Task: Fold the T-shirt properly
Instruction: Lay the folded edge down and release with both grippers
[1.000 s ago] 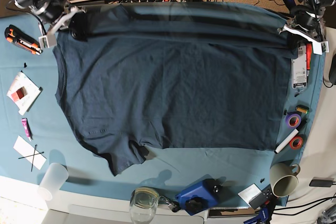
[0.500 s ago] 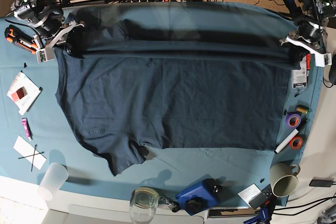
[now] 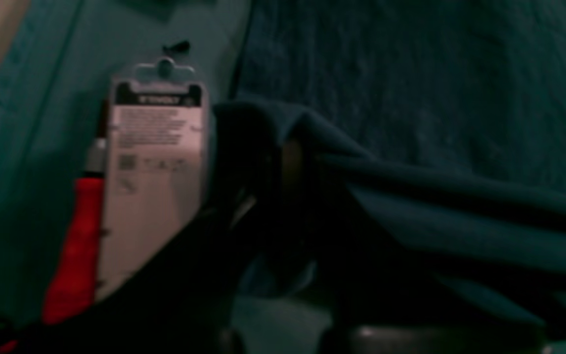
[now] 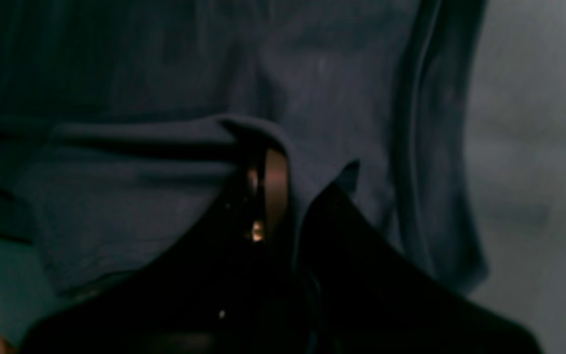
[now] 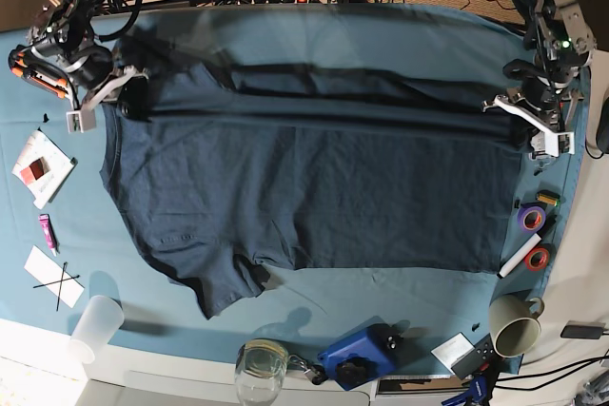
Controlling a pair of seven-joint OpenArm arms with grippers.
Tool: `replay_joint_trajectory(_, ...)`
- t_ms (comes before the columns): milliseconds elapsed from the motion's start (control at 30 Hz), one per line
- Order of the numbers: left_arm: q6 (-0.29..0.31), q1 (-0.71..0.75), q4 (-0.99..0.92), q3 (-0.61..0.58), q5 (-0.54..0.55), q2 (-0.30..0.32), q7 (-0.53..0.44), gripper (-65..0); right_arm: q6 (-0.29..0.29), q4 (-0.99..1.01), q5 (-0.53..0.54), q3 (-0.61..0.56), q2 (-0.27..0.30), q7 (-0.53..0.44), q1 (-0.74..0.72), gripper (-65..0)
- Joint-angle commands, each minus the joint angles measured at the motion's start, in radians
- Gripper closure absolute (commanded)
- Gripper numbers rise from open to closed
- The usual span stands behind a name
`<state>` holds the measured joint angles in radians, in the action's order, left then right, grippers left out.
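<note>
The T-shirt's lifted fold (image 5: 324,122) is stretched straight from gripper to gripper, so I should keep lowering it with both grippers onto the T-shirt's body (image 5: 162,164) until it lies flat, then let go.
The dark navy T-shirt (image 5: 314,187) lies spread on the teal table cloth (image 5: 400,306), neck to the left, one sleeve at the lower left. Its far edge is lifted and stretched as a taut fold between both grippers. My left gripper (image 5: 525,119) at the right is shut on the shirt's far hem corner; the left wrist view shows its fingers (image 3: 263,196) pinching the cloth (image 3: 435,196). My right gripper (image 5: 122,90) at the left is shut on the far shoulder; the right wrist view shows its fingers (image 4: 268,196) clamped on a fold (image 4: 165,147).
A packaged red-handled tool (image 3: 150,172) lies just right of the left gripper. Tape rolls (image 5: 533,235), a marker and a cup (image 5: 514,325) sit at right. A cutter (image 5: 29,68), cards (image 5: 40,166), plastic cup (image 5: 95,325), glass jar (image 5: 260,366) and blue device (image 5: 360,354) line the left and front.
Both grippers have carried the shirt's far edge toward the front, so the lifted fold now lies farther over the shirt body. Both stay shut on the cloth.
</note>
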<state>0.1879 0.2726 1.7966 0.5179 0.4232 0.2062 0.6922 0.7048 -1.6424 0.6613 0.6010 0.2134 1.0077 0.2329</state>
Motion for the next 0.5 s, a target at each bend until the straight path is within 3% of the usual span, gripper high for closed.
replay_joint_trajectory(0, -0.01, -0.023, -0.007, 0.003, -0.009, 0.016, -0.036, 0.0, -0.007, -0.007, -0.003, 0.008, 0.02, -0.031, -0.024, 0.0)
replay_joint_trajectory(267, -0.008, -0.122, -0.098, 0.002, -0.039, 0.016, -0.035, 0.0, -0.007, 0.132, -0.008, -0.06, 0.103, -0.042, -0.121, 0.0)
replay_joint_trajectory(467, -0.008, -0.166, -0.141, 0.001, -0.039, 0.015, -0.039, 0.0, -0.007, 0.184, -0.029, -0.077, 0.116, -0.059, -0.191, 0.0)
